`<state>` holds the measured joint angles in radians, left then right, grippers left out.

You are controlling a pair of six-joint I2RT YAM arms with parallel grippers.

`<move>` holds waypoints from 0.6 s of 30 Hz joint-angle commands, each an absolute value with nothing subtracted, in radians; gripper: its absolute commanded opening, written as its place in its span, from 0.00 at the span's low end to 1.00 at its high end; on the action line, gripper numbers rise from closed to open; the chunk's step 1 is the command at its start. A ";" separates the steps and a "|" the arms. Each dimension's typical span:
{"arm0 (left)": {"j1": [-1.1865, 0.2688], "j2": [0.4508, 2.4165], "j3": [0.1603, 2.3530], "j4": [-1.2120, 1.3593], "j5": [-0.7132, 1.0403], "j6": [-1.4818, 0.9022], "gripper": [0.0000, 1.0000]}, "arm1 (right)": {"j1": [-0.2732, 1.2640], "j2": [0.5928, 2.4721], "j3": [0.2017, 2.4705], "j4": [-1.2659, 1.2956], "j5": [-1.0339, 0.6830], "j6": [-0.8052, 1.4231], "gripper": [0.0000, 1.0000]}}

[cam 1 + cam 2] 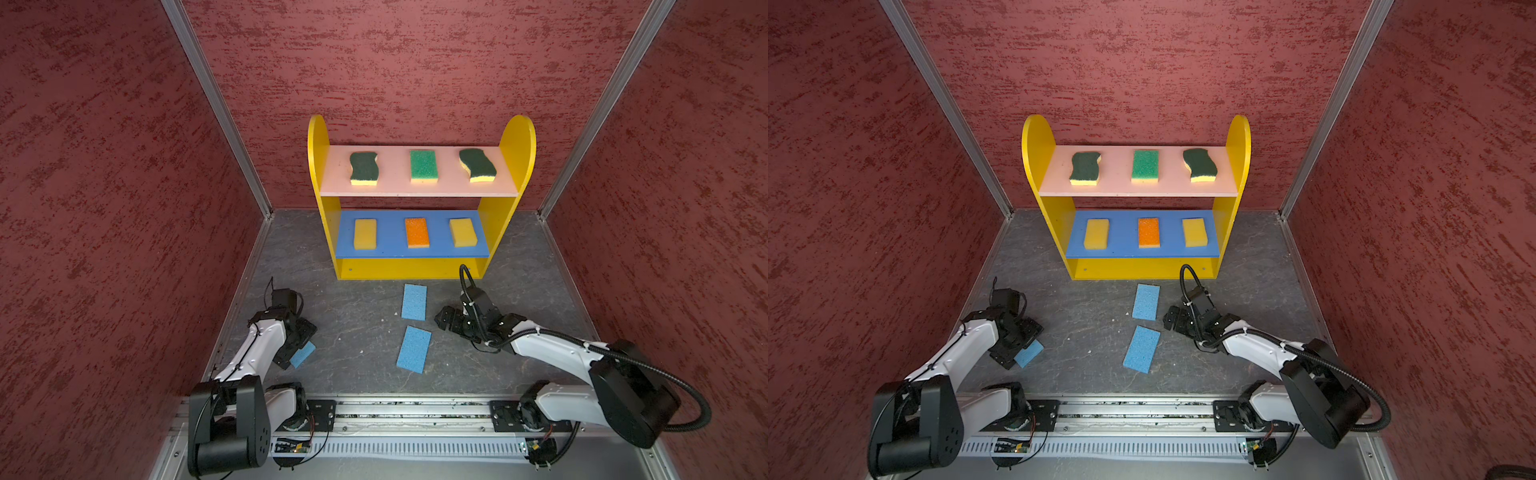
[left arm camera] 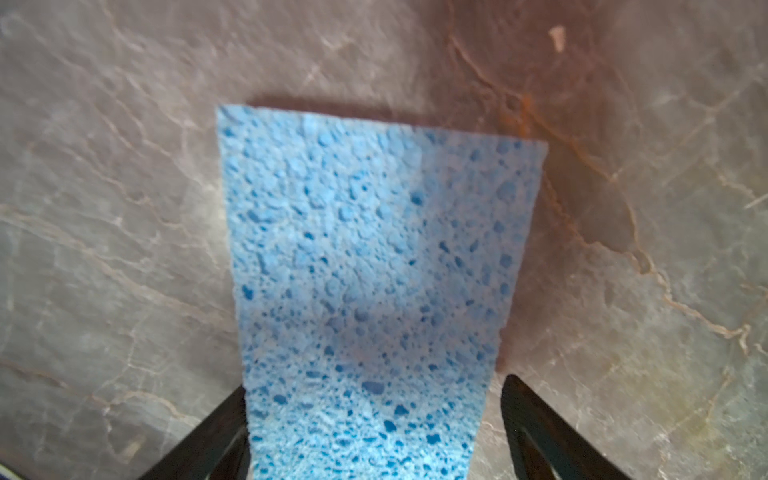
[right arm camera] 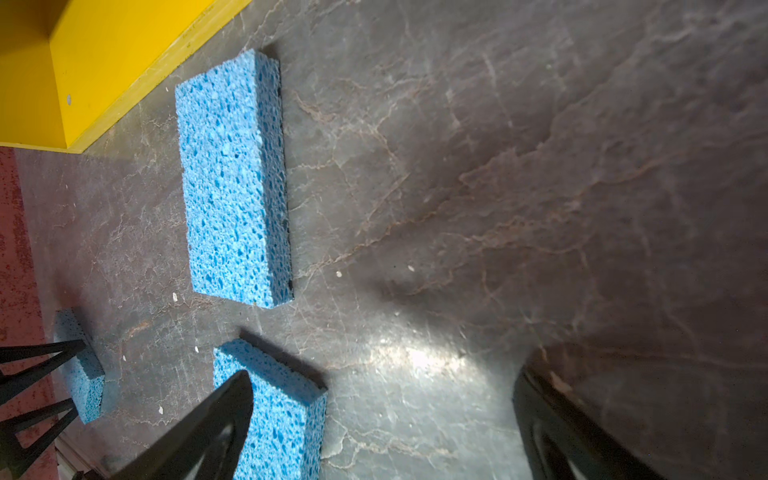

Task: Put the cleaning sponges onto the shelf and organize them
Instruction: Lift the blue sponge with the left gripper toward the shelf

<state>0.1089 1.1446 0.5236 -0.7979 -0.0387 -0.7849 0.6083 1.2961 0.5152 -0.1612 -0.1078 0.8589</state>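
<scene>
My left gripper's open fingers straddle the blue sponge's long sides [image 2: 512,280], so I should keep them astride the sponge until they close across its near end [image 2: 364,428].
The shelf [image 1: 318,158] [image 1: 1034,158] stands at the back. Its pink top board carries two dark-green wavy sponges [image 1: 363,168] [image 1: 478,165] and a bright green one [image 1: 423,165]. The blue middle board carries two yellow sponges [image 1: 365,234] [image 1: 463,232] and an orange one [image 1: 417,232]. Three blue sponges lie on the floor. My left gripper [image 1: 299,347] [image 2: 376,386] is open astride one blue sponge [image 1: 303,354] [image 2: 374,270]; one finger touches its edge, the other stands just clear. My right gripper [image 1: 446,320] [image 3: 384,374] is open and empty beside the other two [image 1: 414,302] [image 1: 414,349].
The floor is dark marbled stone [image 1: 357,316] with a few small crumbs. Red textured walls [image 1: 124,208] enclose three sides. A metal rail [image 1: 415,411] with both arm bases runs along the front edge.
</scene>
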 commanded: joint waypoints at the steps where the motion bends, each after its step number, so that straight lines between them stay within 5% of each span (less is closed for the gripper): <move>1: 0.073 1.169 0.530 -0.720 0.008 -0.781 0.87 | 0.615 1.331 0.489 -0.236 -0.091 0.864 0.99; 18: -0.235 1.243 0.602 -0.673 -0.038 -0.835 0.78 | 0.614 1.280 0.485 -0.299 -0.065 0.866 0.99</move>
